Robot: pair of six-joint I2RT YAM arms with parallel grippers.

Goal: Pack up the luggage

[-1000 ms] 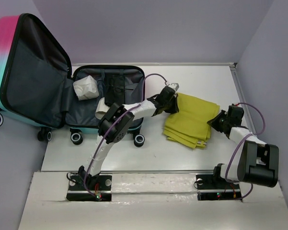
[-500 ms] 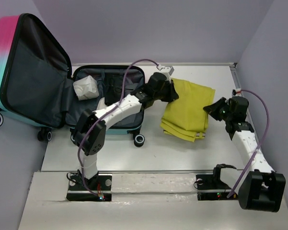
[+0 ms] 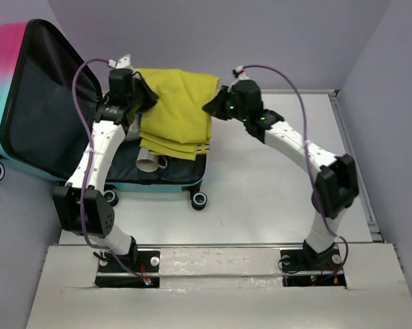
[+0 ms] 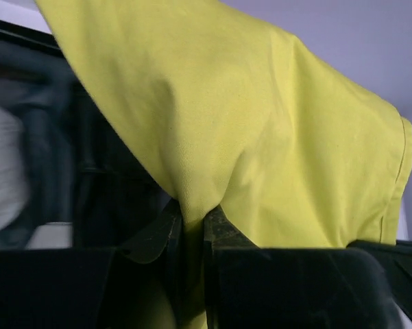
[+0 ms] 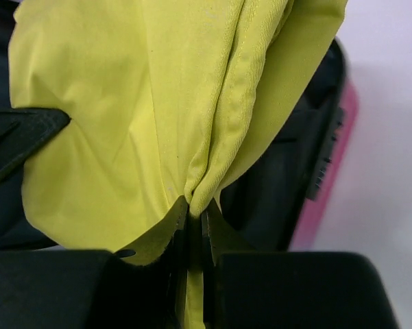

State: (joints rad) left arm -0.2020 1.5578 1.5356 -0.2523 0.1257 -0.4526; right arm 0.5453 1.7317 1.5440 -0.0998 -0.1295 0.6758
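The yellow-green cloth's edge (image 3: 214, 88) in my right gripper goes beyond the luggage's rim, so next I move the cloth toward the lid and put it down inside the luggage (image 3: 125, 154).
The luggage (image 3: 17, 103) lies open at the left, pink-to-teal shell, dark grey lining, black wheels. A folded yellow-green cloth (image 3: 177, 110) hangs over its open lower half, held up between both grippers. My left gripper (image 3: 145, 96) is shut on the cloth's left edge; my right gripper (image 3: 211, 106) is shut on its right edge. The left wrist view shows the cloth (image 4: 260, 137) pinched between the fingers (image 4: 161, 229). The right wrist view shows the cloth (image 5: 144, 116) pinched likewise, with the luggage's pink shell (image 5: 329, 185) behind.
A white mug (image 3: 149, 159) lies inside the luggage below the cloth. The lid stands upright at the far left. A purple wall closes the back and right. A raised rail runs along the near edge by the arm bases.
Both grippers have carried the cloth from the table's right-middle, up and left, to above the open luggage. The white bundle in the luggage is now mostly hidden by the left arm in the top view.
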